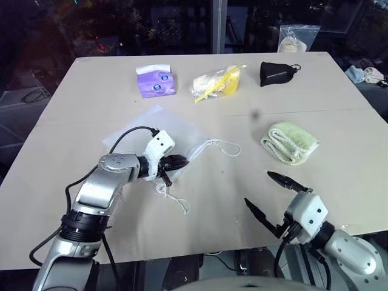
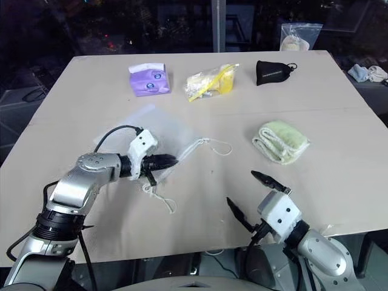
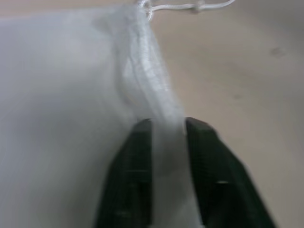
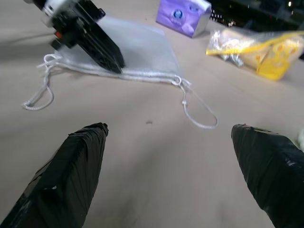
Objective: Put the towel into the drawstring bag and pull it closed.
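Note:
My left gripper has a wide part of the bag's edge deep between its fingers while the bag's opening lies flat, so I should open it and pinch only the bag's upper rim.
The drawstring bag lies flat on the table, left of centre, translucent white mesh with white cord loops trailing from its open edge. My left gripper is shut on that edge; the left wrist view shows the mesh pinched between the two black fingers. The towel, a pale green fluffy bundle, rests on the table to the right, apart from the bag. My right gripper hovers open and empty near the front edge, below the towel. The right wrist view looks past its spread fingers at the bag.
Along the far side of the table sit a purple tissue pack, a yellow crinkly packet and a black pouch. A clear zip bag stands at the back edge.

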